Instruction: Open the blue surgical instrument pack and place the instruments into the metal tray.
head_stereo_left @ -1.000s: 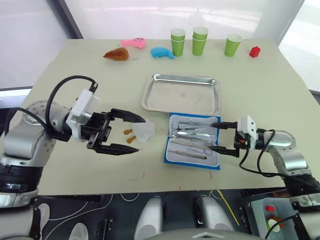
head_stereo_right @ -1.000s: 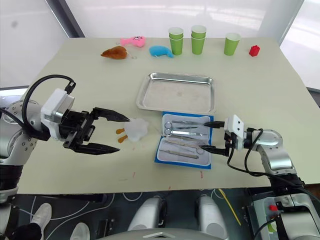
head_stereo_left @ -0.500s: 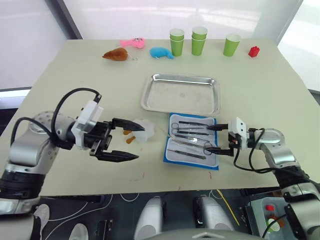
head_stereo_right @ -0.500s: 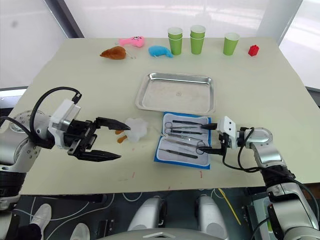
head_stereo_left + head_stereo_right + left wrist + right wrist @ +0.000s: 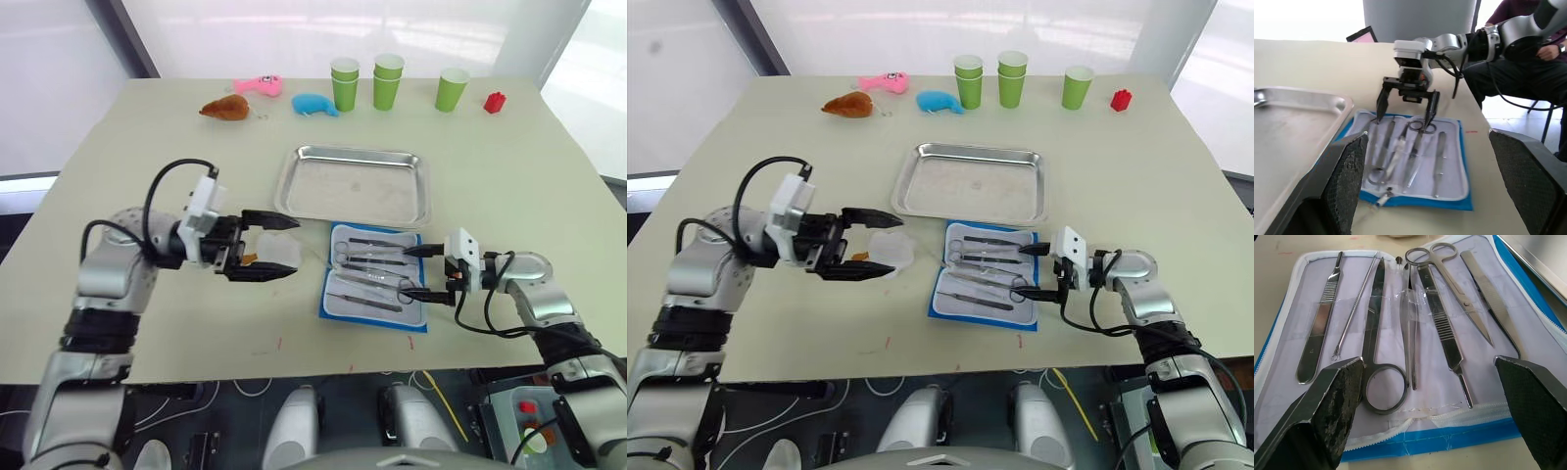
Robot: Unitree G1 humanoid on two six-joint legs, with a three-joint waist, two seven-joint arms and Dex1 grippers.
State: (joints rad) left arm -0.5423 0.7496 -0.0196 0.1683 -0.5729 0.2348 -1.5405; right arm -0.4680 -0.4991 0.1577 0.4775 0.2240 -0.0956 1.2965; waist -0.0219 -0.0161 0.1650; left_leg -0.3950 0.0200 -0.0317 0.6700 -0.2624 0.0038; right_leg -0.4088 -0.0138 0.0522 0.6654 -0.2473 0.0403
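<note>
A piece of the pack's lining (image 5: pixel 379 252) can be seen between the thin bent-tip tweezers (image 5: pixel 374 242) and the scissors. The tweezers will come away by themselves when I lift them.
The blue surgical instrument pack (image 5: pixel 330 294) lies open flat on the table, just in front of the metal tray (image 5: pixel 355 184), which holds nothing. Several silver instruments (image 5: pixel 1444 338) lie side by side on the pack's pale lining (image 5: pixel 1352 308), among them scissors and tweezers. My right gripper (image 5: pixel 406 272) is open at the pack's right edge, its tips over the handle ends, touching nothing. My left gripper (image 5: pixel 286 249) is open to the left of the pack, its fingers in the air above a white plush toy, with nothing between them (image 5: pixel 279 253). The left wrist view shows the pack (image 5: pixel 1449 161) and the right gripper (image 5: pixel 1404 120).
Green cups (image 5: pixel 389 80), a red block (image 5: pixel 495 102), a blue plush (image 5: pixel 316 104), a pink toy (image 5: pixel 260 85) and a brown toy (image 5: pixel 227 108) line the far edge. Small orange feet stick out from the white plush toy. A seated person (image 5: pixel 1528 73) is beyond the table's right side.
My left gripper has moved right toward the pack and its fingers are still open with nothing between them. My right gripper has shifted slightly left over the pack's edge.
</note>
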